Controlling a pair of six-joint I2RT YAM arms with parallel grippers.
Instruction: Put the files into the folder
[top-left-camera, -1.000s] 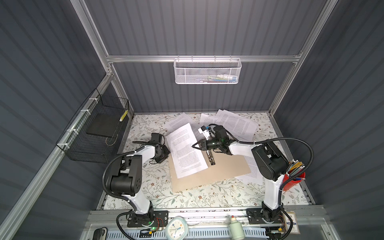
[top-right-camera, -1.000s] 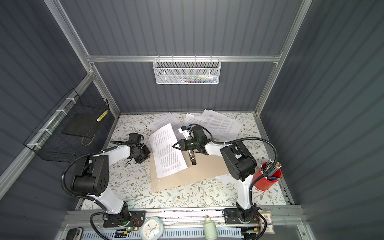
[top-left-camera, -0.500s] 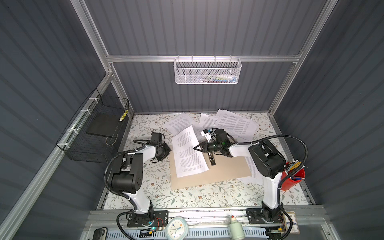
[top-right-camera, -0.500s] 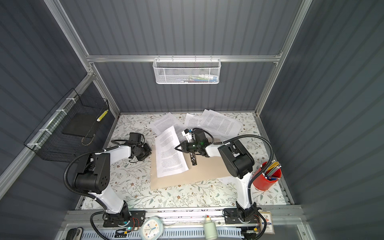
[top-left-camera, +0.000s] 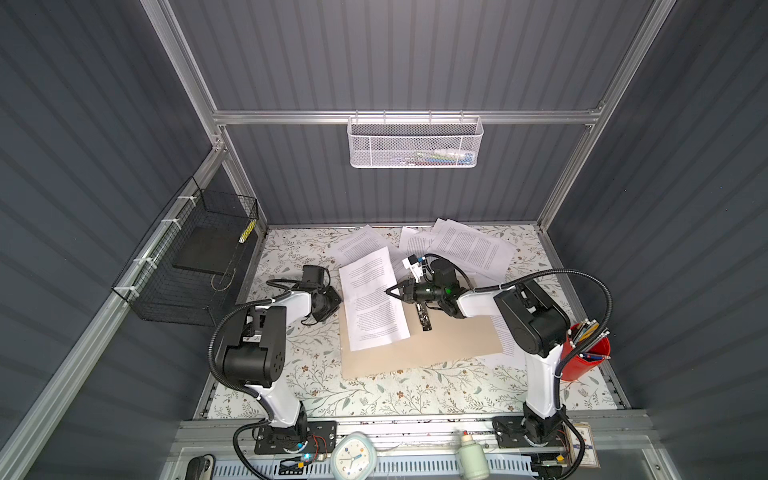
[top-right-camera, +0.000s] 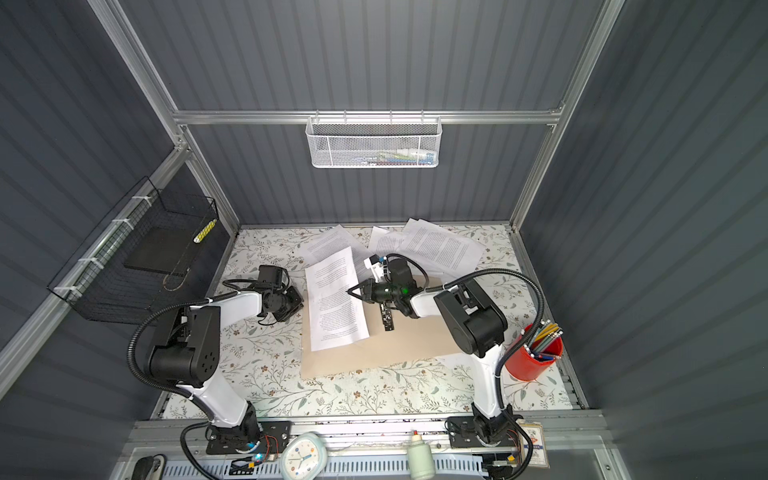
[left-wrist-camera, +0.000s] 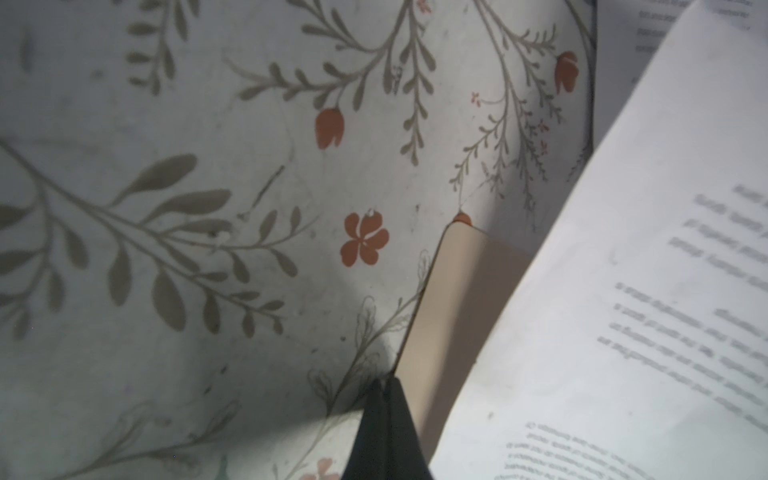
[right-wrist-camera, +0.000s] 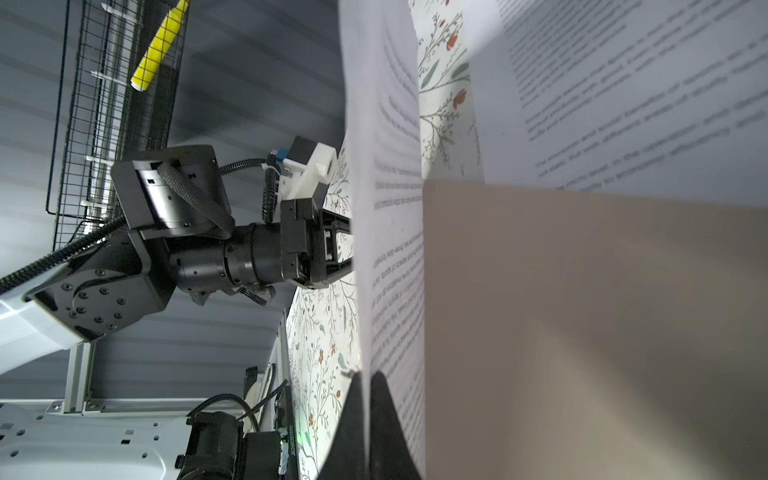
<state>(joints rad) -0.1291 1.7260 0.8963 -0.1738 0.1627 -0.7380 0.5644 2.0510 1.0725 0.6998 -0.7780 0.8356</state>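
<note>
I should pull the slanting file sheet toward the folder's front edge (top-left-camera: 385, 369) with my right gripper and straighten it, as its top is past the folder's back edge (top-left-camera: 366, 261).
The tan folder (top-left-camera: 415, 345) lies open and flat on the floral table, with its metal fastener clip (top-left-camera: 424, 318) near the spine. My right gripper (top-left-camera: 390, 292) is shut on the right edge of one printed file sheet (top-left-camera: 372, 303). That sheet is raised at an angle over the folder's left half. In the right wrist view its edge (right-wrist-camera: 390, 208) runs between my fingertips (right-wrist-camera: 353, 399). My left gripper (left-wrist-camera: 386, 380) is shut, its tip at the folder's left edge (left-wrist-camera: 440, 316). More files (top-left-camera: 469, 249) lie at the back of the table.
A black wire basket (top-left-camera: 195, 270) holding a black pad hangs on the left wall. A white mesh basket (top-left-camera: 415, 143) hangs on the back wall. A red pencil cup (top-left-camera: 586, 353) stands at the right. A clock (top-left-camera: 353, 455) and a bottle (top-left-camera: 471, 457) sit on the front rail.
The held sheet's left edge has swung in toward the right, so the sheet looks narrower and stands more on edge. Both grippers have barely moved.
</note>
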